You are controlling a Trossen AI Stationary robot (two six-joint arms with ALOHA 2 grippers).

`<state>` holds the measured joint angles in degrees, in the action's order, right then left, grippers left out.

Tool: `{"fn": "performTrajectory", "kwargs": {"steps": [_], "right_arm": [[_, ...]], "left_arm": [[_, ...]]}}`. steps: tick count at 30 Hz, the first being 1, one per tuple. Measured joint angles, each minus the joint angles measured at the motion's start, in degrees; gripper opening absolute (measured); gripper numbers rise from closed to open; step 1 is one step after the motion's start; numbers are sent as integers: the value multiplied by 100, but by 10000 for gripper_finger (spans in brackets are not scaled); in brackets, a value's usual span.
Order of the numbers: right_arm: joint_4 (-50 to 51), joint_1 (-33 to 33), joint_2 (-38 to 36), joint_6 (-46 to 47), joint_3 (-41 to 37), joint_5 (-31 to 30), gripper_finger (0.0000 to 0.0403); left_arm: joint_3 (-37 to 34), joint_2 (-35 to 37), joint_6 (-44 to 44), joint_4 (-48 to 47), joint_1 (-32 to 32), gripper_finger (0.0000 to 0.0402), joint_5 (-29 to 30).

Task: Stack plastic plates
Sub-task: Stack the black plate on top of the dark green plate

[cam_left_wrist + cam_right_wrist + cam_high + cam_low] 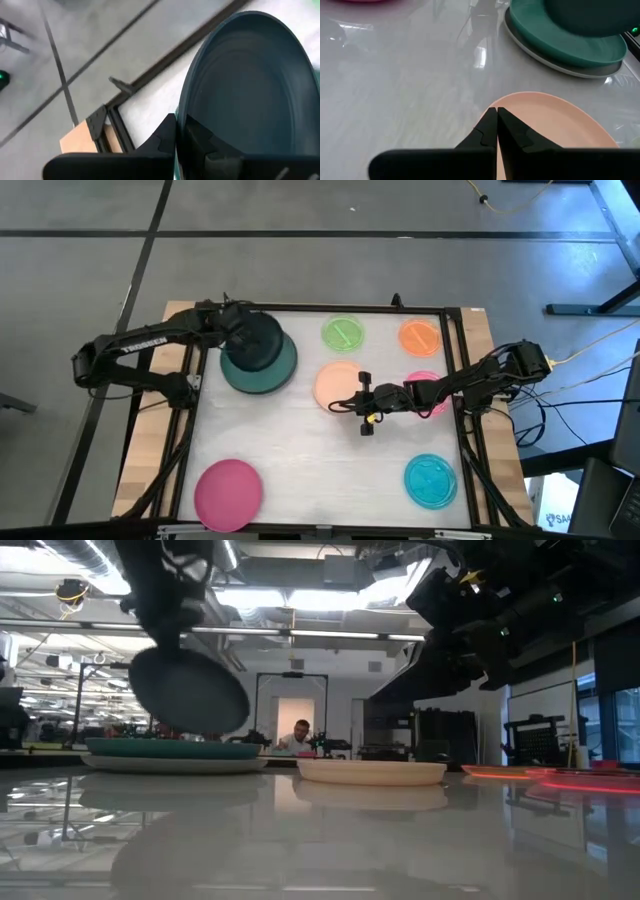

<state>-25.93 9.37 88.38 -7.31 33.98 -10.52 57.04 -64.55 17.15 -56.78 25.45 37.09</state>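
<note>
The smaller black plate is hollow side up over the teal plate, so my left gripper should continue lowering until the black plate's edge rests inside, then release.
My left gripper is shut on a black plate, also seen in the low view, and holds it tilted just above a dark teal plate. The teal plate lies on a grey plate at the far left. My right gripper is shut and empty. Its fingertips are at the near rim of a peach plate, which lies flat on the table. The gripper hangs above table height. My left gripper pinches the black plate's rim between its two fingers, one finger on the plate's underside and one on its hollow upper face. The plate is lifted clear and hangs tilted below the fingers, over the teal plate.
A green plate and an orange plate lie at the far edge. A magenta plate is partly under my right arm. A cyan plate lies near right and a pink plate near left. The table's near middle is bare.
</note>
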Motion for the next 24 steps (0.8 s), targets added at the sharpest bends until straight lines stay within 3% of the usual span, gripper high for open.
{"fn": "performTrajectory", "kwargs": {"steps": [7, 16, 24], "right_arm": [[31, 0, 0, 0, 0, 0, 5], [-2, 0, 0, 2, 0, 2, 5], [18, 0, 0, 2, 0, 2, 5]], "left_arm": [[-595, -160, -251, 289, 449, 10, -440], [-660, -163, -272, 471, 460, 13, -812], [-662, -167, -293, 459, 618, 96, -771]]}}
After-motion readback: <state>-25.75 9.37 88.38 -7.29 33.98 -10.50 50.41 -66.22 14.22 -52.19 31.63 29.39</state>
